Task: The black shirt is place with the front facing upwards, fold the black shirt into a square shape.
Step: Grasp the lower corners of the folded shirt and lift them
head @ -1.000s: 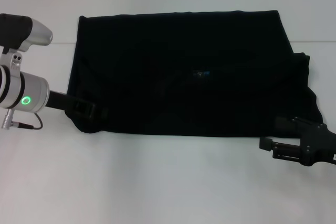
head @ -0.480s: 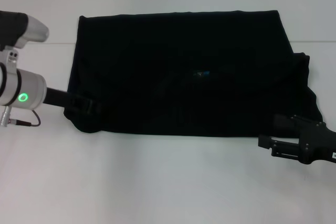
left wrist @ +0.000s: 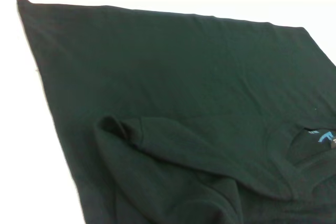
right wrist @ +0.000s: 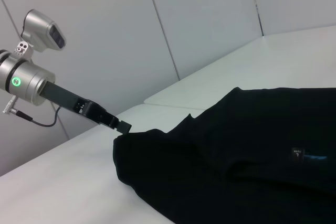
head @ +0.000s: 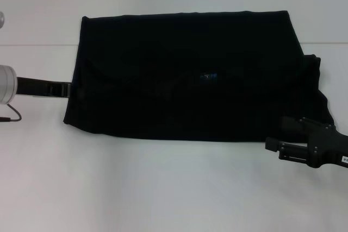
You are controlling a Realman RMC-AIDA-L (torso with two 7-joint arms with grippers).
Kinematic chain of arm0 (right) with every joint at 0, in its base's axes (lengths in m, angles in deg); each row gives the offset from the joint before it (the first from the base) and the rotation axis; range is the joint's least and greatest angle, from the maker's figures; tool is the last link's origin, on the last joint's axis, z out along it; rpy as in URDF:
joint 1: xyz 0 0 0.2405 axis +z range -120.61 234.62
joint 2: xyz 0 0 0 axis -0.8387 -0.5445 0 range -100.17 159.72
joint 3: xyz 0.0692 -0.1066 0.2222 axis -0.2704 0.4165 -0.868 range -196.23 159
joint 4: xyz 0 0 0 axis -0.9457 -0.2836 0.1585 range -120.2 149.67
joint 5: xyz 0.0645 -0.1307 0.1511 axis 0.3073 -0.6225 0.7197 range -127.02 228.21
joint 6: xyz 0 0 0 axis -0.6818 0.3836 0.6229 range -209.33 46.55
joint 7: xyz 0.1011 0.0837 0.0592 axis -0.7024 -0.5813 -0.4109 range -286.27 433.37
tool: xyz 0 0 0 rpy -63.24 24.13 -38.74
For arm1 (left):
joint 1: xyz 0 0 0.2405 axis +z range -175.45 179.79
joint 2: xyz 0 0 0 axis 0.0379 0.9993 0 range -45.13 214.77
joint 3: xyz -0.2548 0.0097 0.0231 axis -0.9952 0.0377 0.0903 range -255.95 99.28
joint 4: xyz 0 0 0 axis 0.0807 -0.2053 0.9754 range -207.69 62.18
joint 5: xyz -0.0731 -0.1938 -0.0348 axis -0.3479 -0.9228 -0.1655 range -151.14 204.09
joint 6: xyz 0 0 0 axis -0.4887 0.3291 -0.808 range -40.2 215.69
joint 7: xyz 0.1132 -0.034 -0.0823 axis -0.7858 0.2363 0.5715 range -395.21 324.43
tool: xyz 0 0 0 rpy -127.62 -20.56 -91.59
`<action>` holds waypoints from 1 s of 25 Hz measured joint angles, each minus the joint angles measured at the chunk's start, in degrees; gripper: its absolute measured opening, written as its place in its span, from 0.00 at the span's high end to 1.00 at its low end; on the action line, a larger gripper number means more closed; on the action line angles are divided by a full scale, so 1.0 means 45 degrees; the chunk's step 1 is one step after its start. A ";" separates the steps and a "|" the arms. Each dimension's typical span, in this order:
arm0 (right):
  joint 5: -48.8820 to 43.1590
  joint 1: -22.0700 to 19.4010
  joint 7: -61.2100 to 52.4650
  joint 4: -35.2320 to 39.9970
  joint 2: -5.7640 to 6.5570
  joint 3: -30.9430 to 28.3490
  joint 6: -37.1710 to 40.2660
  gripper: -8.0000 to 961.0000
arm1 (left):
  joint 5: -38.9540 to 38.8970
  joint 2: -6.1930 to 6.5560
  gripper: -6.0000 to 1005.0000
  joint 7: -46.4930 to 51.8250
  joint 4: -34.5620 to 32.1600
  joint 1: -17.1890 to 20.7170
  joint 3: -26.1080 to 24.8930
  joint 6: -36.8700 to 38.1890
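The robot's left gripper touches only the outer edge of the black shirt's side (head: pixel 72 92), so it should open and reach farther in over the black shirt (head: pixel 91 117) by the shirt's near corner.
The black shirt (head: pixel 185 74) lies on the white table (head: pixel 163 188) as a wide folded rectangle, plain black side up, with its small blue neck label (head: pixel 209 75) near the middle. A white "L" shows on the neck label. My left gripper (head: pixel 66 89) reaches in from the left and its tip meets the shirt's left edge; the right wrist view shows it (right wrist: pixel 122 125) at the slightly raised edge. My right gripper (head: pixel 273 137) is open just off the shirt's near right corner. The left wrist view shows the shirt (left wrist: pixel 173 77) with a folded-in sleeve (left wrist: pixel 157 140).
A bunched sleeve or side flap (head: pixel 315 91) sticks out past the rectangle's right side. Bare white table lies along the front and to the left of the shirt. Grey wall panels (right wrist: pixel 199 19) stand behind the table.
My left arm has pulled back to the left, from over the shirt's near left corner to its left edge. That corner's bulge has flattened. My right gripper has edged slightly left.
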 joint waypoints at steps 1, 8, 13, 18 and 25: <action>0.0000 0.0000 0.0000 0.0001 -0.0008 -0.0001 -0.0001 0.02 | 0.0006 0.0006 0.95 0.0039 0.0003 0.0018 -0.0009 -0.0043; -0.0001 0.0000 0.0000 0.0045 -0.0062 0.0000 -0.0046 0.02 | -0.0012 -0.0093 0.91 0.0203 0.0063 0.0076 -0.0167 -0.0159; -0.0002 0.0000 0.0000 0.0012 -0.0060 0.0002 -0.0050 0.02 | 0.0095 -0.0172 0.89 0.0272 0.0094 0.0093 -0.0087 -0.0201; -0.0005 0.0000 0.0001 0.0003 -0.0066 0.0043 -0.0051 0.02 | 0.0014 -0.0160 0.87 0.0146 0.0016 0.0246 -0.0124 -0.0182; -0.0019 0.0000 0.0002 0.0002 -0.0100 0.0081 -0.0062 0.02 | 0.0014 -0.0333 0.47 -0.0914 -0.0103 0.0287 -0.0127 -0.0203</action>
